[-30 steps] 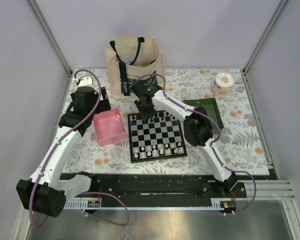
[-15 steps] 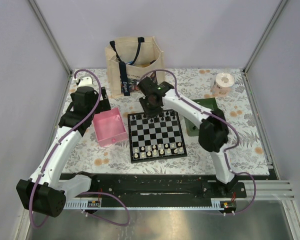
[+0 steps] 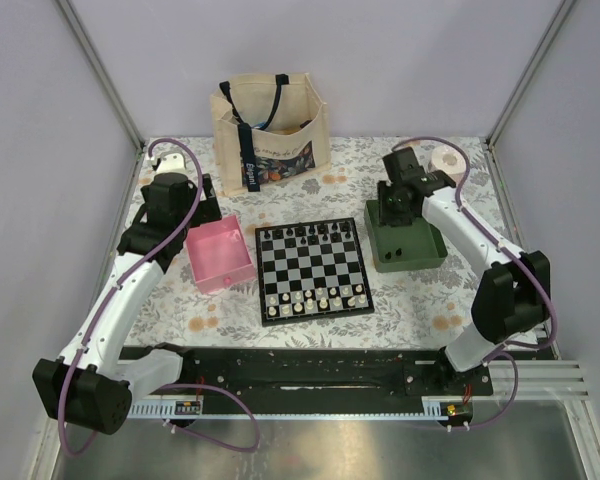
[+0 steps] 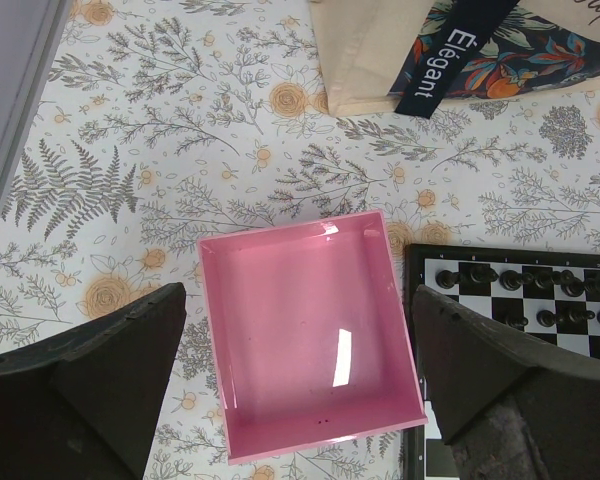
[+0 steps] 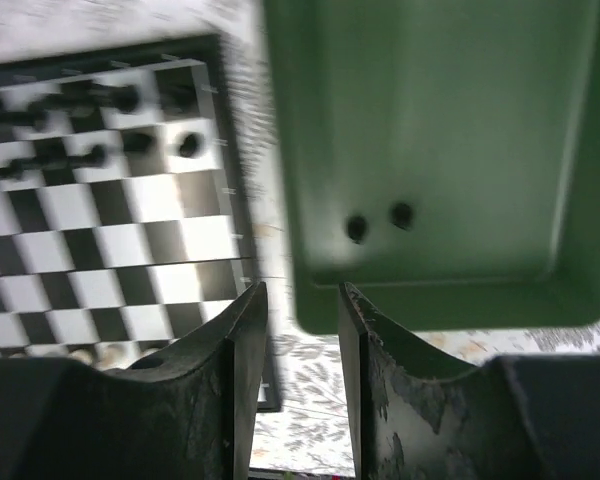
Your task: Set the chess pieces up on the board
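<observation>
The black piece farther from the board (image 3: 398,250) is clear of its neighbour (image 3: 388,254), so the robot's right gripper goes on down into the green tray before it closes on that piece.
The board (image 3: 312,268) lies at the table's middle, black chess pieces (image 3: 310,235) on its far rows and white pieces (image 3: 315,297) on its near rows. Right of it sits a green tray (image 3: 408,250). My right gripper (image 3: 395,207) hangs above that tray. In the right wrist view it (image 5: 300,292) is open with nothing between its fingers, and two black pieces (image 5: 378,221) lie on the green tray floor (image 5: 460,130), beside the board (image 5: 100,230). My left gripper (image 4: 300,370) is open wide over the empty pink tray (image 4: 300,330).
A cloth tote bag (image 3: 270,130) stands at the back, behind the board. A roll of tape (image 3: 446,166) sits at the back right. The pink tray (image 3: 220,258) lies left of the board. Metal frame posts border the table.
My right arm has swung from the board's far edge to the right, over the green tray, and its jaws have widened. The left arm has not moved.
</observation>
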Robot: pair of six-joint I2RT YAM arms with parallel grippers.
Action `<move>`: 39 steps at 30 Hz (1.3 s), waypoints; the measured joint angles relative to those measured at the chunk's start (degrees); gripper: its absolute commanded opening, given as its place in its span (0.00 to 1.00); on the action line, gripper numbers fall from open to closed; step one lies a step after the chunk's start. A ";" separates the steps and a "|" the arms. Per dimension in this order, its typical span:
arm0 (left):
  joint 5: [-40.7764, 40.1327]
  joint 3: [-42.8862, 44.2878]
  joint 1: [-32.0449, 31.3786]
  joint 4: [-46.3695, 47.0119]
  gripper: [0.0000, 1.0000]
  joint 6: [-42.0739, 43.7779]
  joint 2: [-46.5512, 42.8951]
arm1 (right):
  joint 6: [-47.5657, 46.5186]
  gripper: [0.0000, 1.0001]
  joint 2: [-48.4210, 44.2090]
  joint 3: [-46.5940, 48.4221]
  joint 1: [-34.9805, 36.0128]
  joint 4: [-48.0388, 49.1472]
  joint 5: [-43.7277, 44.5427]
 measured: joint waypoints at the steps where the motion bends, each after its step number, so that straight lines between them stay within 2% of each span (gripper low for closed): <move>1: 0.00 0.00 0.00 0.00 0.99 0.00 0.00 | 0.11 0.43 -0.02 -1.99 -2.03 0.09 0.22; 6: 0.04 0.00 0.00 0.04 0.99 0.00 0.15 | 0.15 0.44 0.07 -9.64 -7.08 0.13 0.24; 9: 0.09 0.00 0.00 0.11 0.99 0.00 0.48 | 0.11 0.44 0.98 -10.93 -8.59 0.35 0.15; 19: 0.15 0.00 0.00 0.11 0.99 0.00 0.92 | -0.15 0.43 13.68 -7.96 -10.08 2.10 0.09; 22: 0.15 0.00 0.00 0.11 0.99 0.00 0.92 | -0.13 0.43 15.08 -7.87 -10.08 2.47 0.09; 24: 0.13 0.00 0.00 0.11 0.99 0.00 0.92 | -0.13 0.42 15.56 -7.63 -10.12 2.58 0.11; 26: 0.15 0.00 0.00 0.11 0.99 0.00 0.92 | -0.13 0.36 16.28 -6.84 -10.16 2.60 0.11; 31: 0.15 0.00 0.00 0.11 0.99 0.00 0.92 | -0.33 0.35 17.35 -6.14 -10.23 3.28 0.13; 35: 0.17 0.00 0.00 0.11 0.99 0.00 0.92 | -0.35 0.24 17.49 -6.14 -10.47 3.28 0.24; 37: 0.17 0.00 0.00 0.11 0.99 0.00 0.92 | -0.39 0.05 17.49 -6.14 -10.67 3.26 0.22; 39: 0.17 0.00 0.00 0.11 0.99 0.00 0.92 | -0.48 0.00 17.49 -6.12 -10.84 3.23 0.22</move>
